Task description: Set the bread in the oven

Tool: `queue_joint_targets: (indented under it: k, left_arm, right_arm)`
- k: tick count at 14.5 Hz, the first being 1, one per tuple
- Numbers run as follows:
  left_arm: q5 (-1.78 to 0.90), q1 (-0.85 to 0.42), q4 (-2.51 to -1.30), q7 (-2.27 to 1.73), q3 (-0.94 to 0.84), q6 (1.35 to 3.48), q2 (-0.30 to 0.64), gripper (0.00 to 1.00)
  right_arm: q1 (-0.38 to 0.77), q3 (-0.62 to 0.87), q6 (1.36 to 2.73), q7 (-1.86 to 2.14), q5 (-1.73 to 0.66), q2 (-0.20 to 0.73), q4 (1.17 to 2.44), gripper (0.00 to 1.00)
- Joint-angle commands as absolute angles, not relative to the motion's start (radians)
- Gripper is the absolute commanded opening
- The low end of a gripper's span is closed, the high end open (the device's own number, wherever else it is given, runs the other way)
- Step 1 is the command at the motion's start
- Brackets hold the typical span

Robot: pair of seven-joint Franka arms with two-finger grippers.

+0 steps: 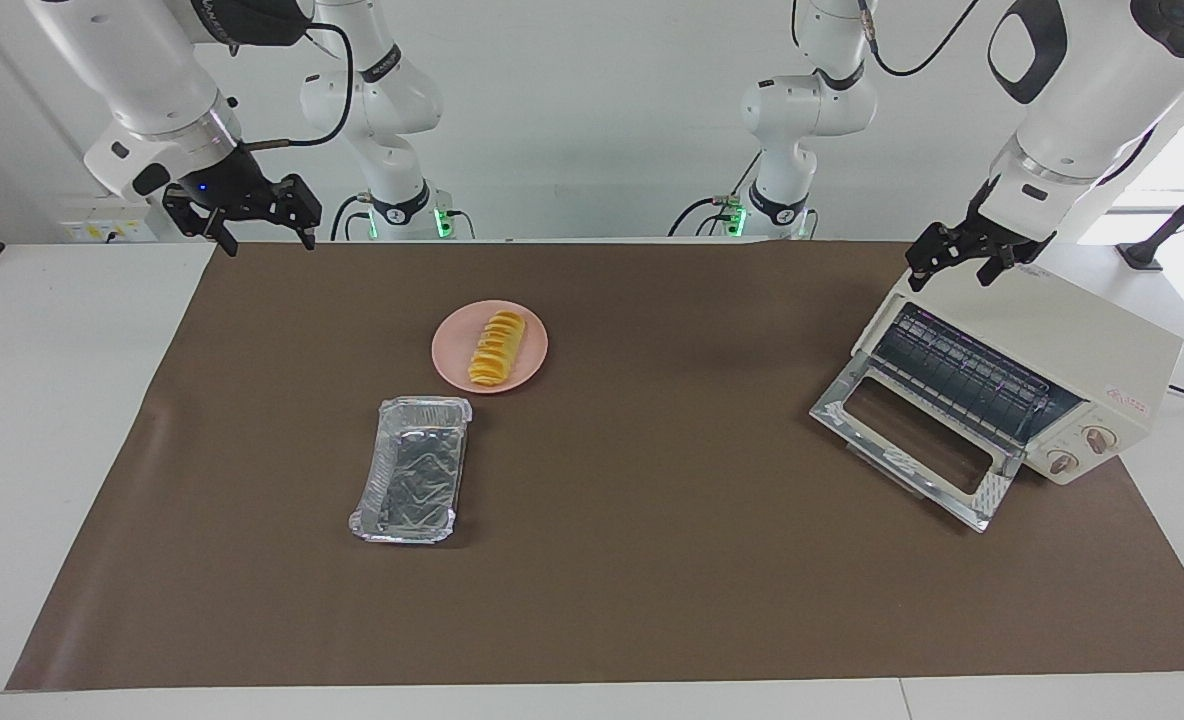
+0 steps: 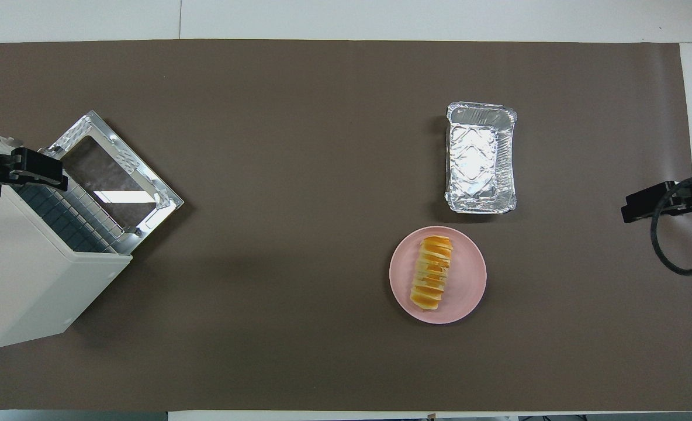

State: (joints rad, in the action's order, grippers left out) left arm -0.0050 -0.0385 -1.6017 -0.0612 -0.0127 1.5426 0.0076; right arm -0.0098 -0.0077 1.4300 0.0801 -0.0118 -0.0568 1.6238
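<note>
The bread (image 2: 432,272) will fit flat inside the empty silver foil tray (image 2: 481,160) when I lower it, because the bread is shorter and narrower than the tray.
The bread (image 1: 497,347) is a golden ridged loaf lying on a pink plate (image 1: 452,350) toward the right arm's end of the table; it also shows in the overhead view (image 2: 432,272). The cream-white oven (image 1: 1082,340) stands at the left arm's end with its glass door (image 1: 912,440) dropped open and its wire rack (image 1: 962,375) showing. My left gripper (image 1: 949,280) is open and empty over the oven's top front edge. My right gripper (image 1: 266,242) is open and empty, raised over the table's edge at the right arm's end, apart from the bread.
A silver foil tray (image 1: 422,405), empty, lies beside the plate and farther from the robots. A brown mat (image 1: 652,560) covers the table. The lower parts of my own two arms stand at the back wall.
</note>
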Motion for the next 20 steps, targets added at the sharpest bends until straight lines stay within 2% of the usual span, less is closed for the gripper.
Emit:
queue_joint_targets:
  k: [1, 3, 8, 11, 14, 20]
  left_arm:
    - [-0.025, -0.029, -1.597, -0.051, -0.014, 1.539, 0.003, 1.0]
    - [-0.025, -0.029, -1.597, -0.051, -0.014, 1.539, 0.003, 1.0]
    - [-0.025, -0.029, -1.597, -0.051, -0.014, 1.539, 0.003, 1.0]
    - [-0.025, -0.029, -1.597, -0.051, -0.014, 1.539, 0.005, 1.0]
    - [-0.025, -0.029, -1.597, -0.051, -0.014, 1.539, 0.003, 1.0]
    - [-0.025, -0.029, -1.597, -0.051, -0.014, 1.539, 0.003, 1.0]
  right_arm:
    - [-0.012, 0.003, 1.427, 0.06, -0.006, -0.072, 1.652, 1.0]
    - [0.012, 0.015, 1.469, -0.05, -0.008, -0.1, 1.708, 1.0]
    - [0.23, 0.02, 1.692, -0.43, -0.02, -0.195, 1.954, 1.0]
    - [0.323, 0.02, 1.782, -0.582, -0.028, -0.186, 2.041, 1.0]
    - [0.42, 0.02, 2.006, -0.722, -0.029, -0.17, 2.214, 1.0]
    - [0.459, 0.021, 2.296, -0.792, -0.029, -0.075, 2.371, 1.0]
